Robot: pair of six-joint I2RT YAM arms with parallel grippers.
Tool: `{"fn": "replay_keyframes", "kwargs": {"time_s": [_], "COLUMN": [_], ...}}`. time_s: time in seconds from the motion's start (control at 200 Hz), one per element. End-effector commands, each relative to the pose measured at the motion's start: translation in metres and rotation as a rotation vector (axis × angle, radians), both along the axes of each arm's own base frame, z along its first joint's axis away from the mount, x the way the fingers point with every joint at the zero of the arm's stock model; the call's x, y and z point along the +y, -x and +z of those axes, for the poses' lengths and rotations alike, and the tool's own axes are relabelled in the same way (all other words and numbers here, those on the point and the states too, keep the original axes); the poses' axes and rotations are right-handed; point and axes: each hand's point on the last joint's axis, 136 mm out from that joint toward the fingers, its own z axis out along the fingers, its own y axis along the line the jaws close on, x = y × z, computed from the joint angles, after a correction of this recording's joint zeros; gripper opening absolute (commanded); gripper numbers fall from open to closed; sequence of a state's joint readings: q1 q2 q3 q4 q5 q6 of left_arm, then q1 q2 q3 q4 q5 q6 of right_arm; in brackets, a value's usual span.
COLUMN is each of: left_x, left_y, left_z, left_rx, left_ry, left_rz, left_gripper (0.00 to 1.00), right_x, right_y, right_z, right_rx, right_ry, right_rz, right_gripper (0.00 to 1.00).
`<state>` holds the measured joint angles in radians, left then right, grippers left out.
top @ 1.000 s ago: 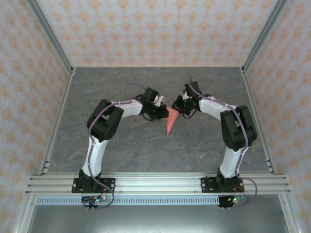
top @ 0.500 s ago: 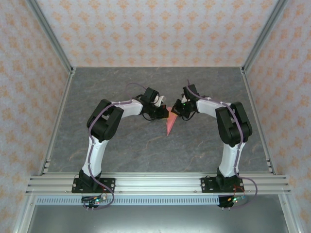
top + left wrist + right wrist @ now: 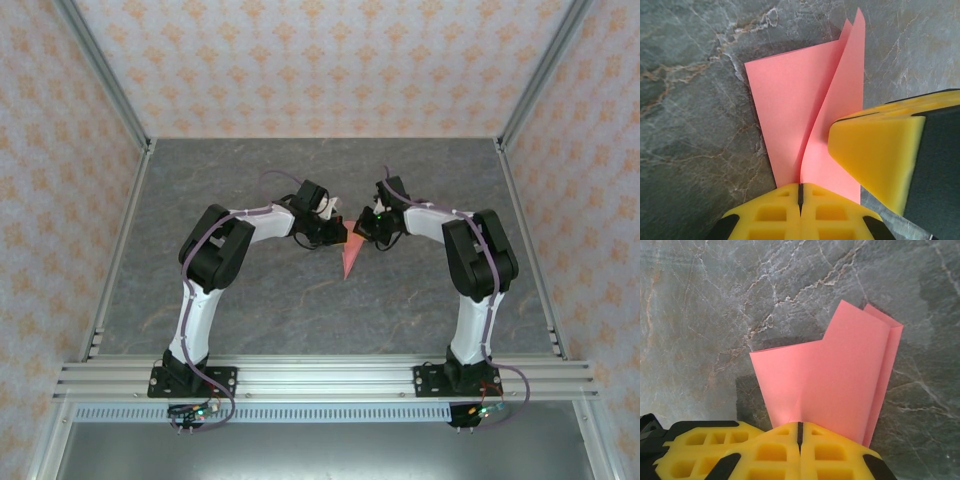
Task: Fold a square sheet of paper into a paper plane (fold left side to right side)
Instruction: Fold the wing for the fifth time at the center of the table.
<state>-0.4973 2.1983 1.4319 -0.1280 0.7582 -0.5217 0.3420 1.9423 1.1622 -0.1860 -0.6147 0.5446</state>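
Both of the robot's grippers are at the wide end of the paper and the flap bows up, so the left gripper should go to the paper's narrow tip and push the fold flat.
The salmon-pink paper is folded into a narrow pointed paper plane, held mid-table with its tip toward the arms. My left gripper is shut on its wide end from the left. My right gripper is shut on the same end from the right. In the left wrist view the paper plane rises out of my shut left gripper, one flap curling up along the crease, with a yellow right finger beside it. In the right wrist view the paper plane fans out from my shut right gripper.
The grey marble-patterned table spreads on all sides of the two grippers. Aluminium frame rails run along the near edge, and patterned walls close in the left, right and back.
My right arm's elbow has swung inward and its gripper has edged closer to the left one. The paper plane has stayed in place, barely shifting, as the right gripper came down onto it.
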Motion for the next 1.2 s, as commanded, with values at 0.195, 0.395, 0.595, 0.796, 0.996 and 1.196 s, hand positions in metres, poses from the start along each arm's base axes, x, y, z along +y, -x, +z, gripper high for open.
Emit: {"fn": "replay_keyframes", "kwargs": {"time_s": [0.195,0.395,0.595,0.796,0.996,1.196], "left_x": [0.027,0.022,0.02,0.021,0.024,-0.002], "left_y": [0.013,0.013,0.011,0.007,0.018,0.047], "left_z": [-0.038,-0.027,0.001,0.031,0.055,0.093], "left_rx": [0.072,0.056,0.015,-0.039,-0.074,-0.046], "left_ry": [-0.152,-0.118,-0.085,-0.069,-0.036,0.172], "left_rz": [0.041,0.031,0.034,0.047,0.038,-0.012], "left_gripper": [0.0,0.0,0.05,0.23,0.29,0.29], "right_x": [-0.007,-0.018,-0.029,-0.034,-0.031,-0.029], "right_y": [0.004,0.024,0.043,0.05,0.048,0.045], "right_z": [-0.025,-0.047,-0.064,-0.072,-0.071,-0.068], "right_rx": [-0.012,0.039,0.1,0.135,0.129,0.122], "right_ry": [0.043,0.079,0.132,0.161,0.151,0.143], "right_rz": [0.001,-0.003,-0.004,0.006,0.012,0.012], "right_gripper": [0.06,0.05,0.05,0.05,0.05,0.05]}}
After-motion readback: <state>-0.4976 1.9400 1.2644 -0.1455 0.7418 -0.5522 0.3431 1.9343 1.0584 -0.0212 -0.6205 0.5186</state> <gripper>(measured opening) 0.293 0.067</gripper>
